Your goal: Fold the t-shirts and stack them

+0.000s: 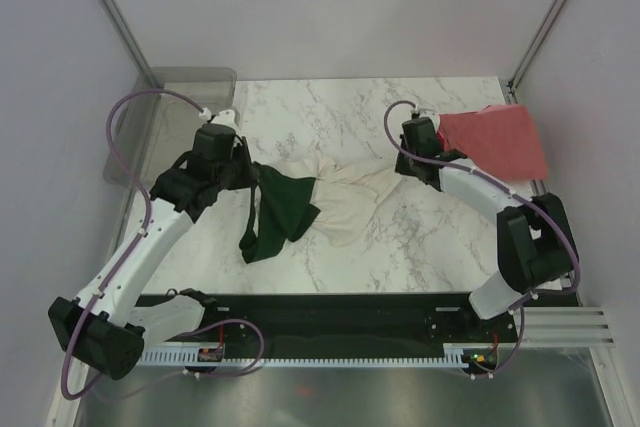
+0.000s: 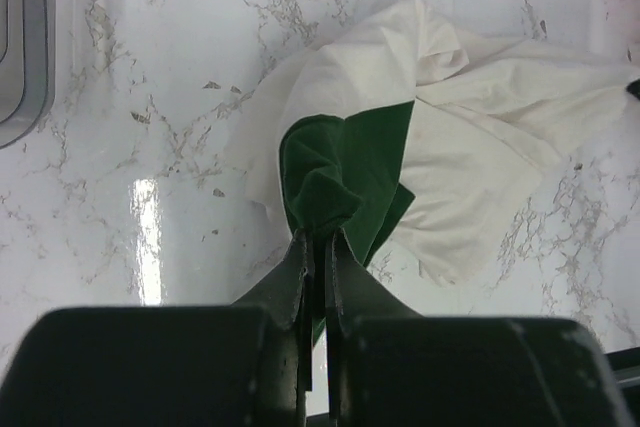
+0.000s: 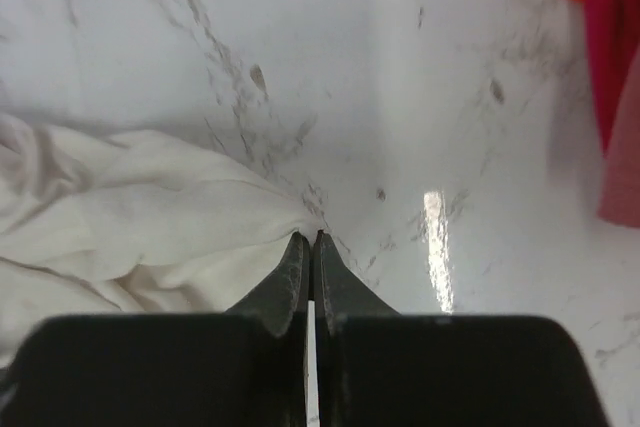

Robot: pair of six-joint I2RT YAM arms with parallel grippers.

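My grippers have the t-shirt's cream body lying bunched up between them. Both grippers should lift it clear, stretch it wide and lay it out open from the marble's far edge.
The cream-white t-shirt with dark green sleeves is stretched and bunched across the middle of the marble table. My left gripper is shut on a dark green sleeve and lifts it; in the top view this gripper is at the shirt's left end. My right gripper is shut on a cream edge of the same shirt; in the top view it is at the shirt's right end. The coral-red t-shirt lies folded at the far right, also in the right wrist view.
A clear grey plastic bin stands at the table's far left corner, its rim visible in the left wrist view. A black rail runs along the near edge. Walls and frame posts close the back and sides.
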